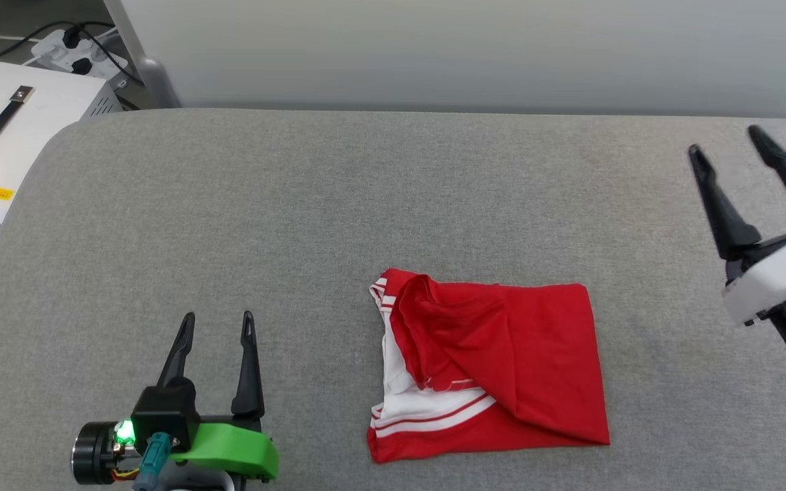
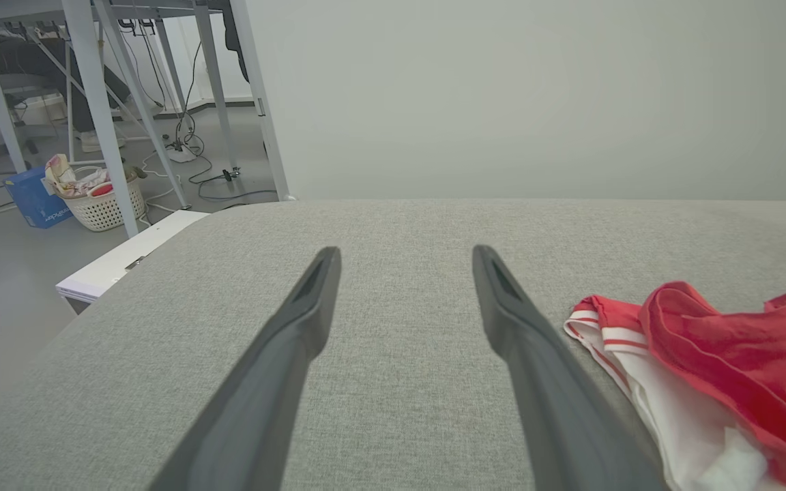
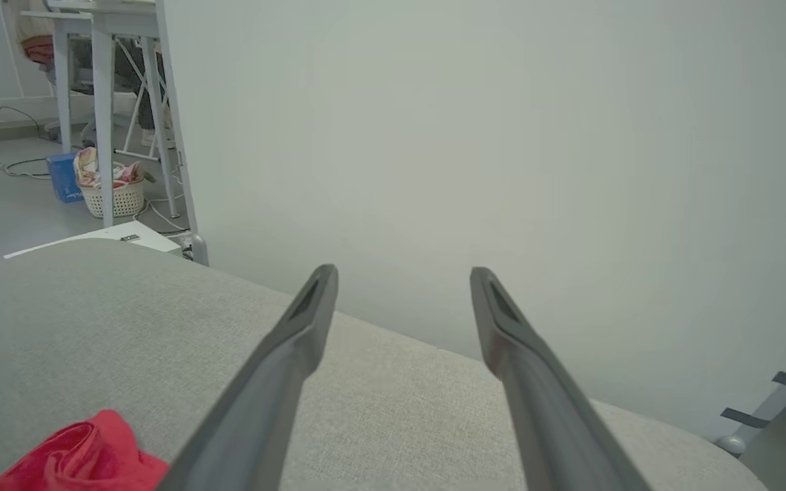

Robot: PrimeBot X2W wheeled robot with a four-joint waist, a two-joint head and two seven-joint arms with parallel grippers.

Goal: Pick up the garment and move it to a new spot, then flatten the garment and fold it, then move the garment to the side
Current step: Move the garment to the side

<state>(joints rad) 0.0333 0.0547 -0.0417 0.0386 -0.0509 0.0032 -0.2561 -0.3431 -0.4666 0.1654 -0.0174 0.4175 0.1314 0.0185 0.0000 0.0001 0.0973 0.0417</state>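
Note:
The garment's smooth outer edge [image 1: 596, 364] is a closed fold. I expect the stacked layers [image 1: 480, 356] to come along together and stay folded when I pull that edge to the side.
The garment [image 1: 502, 361] lies folded into a rough red rectangle on the grey table [image 1: 338, 204], right of the middle near the front edge, with white sleeve cloth and striped trim showing at its left side. Its chest letters are hidden. My left gripper [image 1: 218, 319] stands open at the lower left, well left of the garment, nothing between its fingers. In the left wrist view the left gripper [image 2: 403, 254] hovers over bare cloth with the garment [image 2: 720, 354] to its right. My right gripper [image 1: 724, 140] is open at the far right, raised and apart from the garment [image 3: 82, 457].
A white case [image 1: 18, 129] with a black handle sits off the table's left end, with a power strip [image 1: 72, 51] and cables behind it. A pale wall [image 1: 475, 48] runs along the table's far edge. A laundry basket [image 2: 103, 198] stands on the floor beyond.

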